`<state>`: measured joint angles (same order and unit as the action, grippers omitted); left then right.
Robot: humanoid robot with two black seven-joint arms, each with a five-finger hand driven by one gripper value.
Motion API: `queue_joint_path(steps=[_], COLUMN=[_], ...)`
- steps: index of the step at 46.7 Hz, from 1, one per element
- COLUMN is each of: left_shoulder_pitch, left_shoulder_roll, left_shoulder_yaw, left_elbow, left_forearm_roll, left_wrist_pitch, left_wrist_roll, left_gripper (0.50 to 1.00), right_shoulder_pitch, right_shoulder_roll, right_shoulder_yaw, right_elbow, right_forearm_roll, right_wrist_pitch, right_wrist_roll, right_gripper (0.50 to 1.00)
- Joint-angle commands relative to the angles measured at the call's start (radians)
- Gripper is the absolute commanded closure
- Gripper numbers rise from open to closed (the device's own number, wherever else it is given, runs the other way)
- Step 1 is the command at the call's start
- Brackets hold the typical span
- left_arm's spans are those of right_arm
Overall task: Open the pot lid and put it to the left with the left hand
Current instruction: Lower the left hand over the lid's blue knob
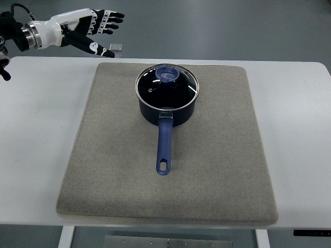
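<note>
My left gripper keeps going over the glass lid [151, 87], its thumb and fingers spread toward the unobstructed blue knob [167, 73], until it closes around the knob.
A dark blue saucepan [168, 111] stands on the grey mat [217, 155], its blue handle [164, 147] pointing toward the near edge. A glass lid [167, 84] with a blue knob [168, 74] rests on the pot. My left hand [98, 26] hovers at the upper left, beyond the table's far edge and well left of the pot. Its fingers are spread and hold nothing. The right arm is out of view.
The mat lies on a white table [41, 129]. White table surface shows left of the mat. A small grey square object [116, 48] sits just past the far table edge near my left hand. Grey floor lies beyond.
</note>
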<state>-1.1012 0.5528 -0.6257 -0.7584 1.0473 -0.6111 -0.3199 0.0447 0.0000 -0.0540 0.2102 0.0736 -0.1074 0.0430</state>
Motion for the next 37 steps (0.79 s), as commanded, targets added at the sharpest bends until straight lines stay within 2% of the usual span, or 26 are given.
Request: queue_joint_path(steps=[1,15,32,37], left_shoulder_pitch=[-0.019,-0.094,-0.095,-0.104], left_shoulder_roll=[0.001,-0.021,-0.111,-0.137], left_shoulder_yaw=[-0.002,0.001,0.033,0.106], left_elbow=[-0.035,-0.124,-0.196,-0.188], left_forearm_roll=[0.091,0.356,0.640,0.646], left_wrist_pitch=[0.000,0.000,0.000,0.050], left_wrist_roll=[-0.028,-0.030,-0.028,-0.022], left_gripper=[0.512,0.512,0.512,0.514], right_shoulder_pitch=[0.000,0.000,0.000,0.000], right_shoulder_roll=[0.000,0.000,0.000,0.000], right_shoulder_yaw=[-0.001,0.000,0.000,0.000], right_elbow=[0.000,0.000,0.000,0.000], right_forearm_roll=[0.000,0.000,0.000,0.000], right_wrist_pitch=[0.000,0.000,0.000,0.000], right_wrist_roll=[0.000,0.000,0.000,0.000], right_gripper=[0.585,0.585,0.585,0.585])
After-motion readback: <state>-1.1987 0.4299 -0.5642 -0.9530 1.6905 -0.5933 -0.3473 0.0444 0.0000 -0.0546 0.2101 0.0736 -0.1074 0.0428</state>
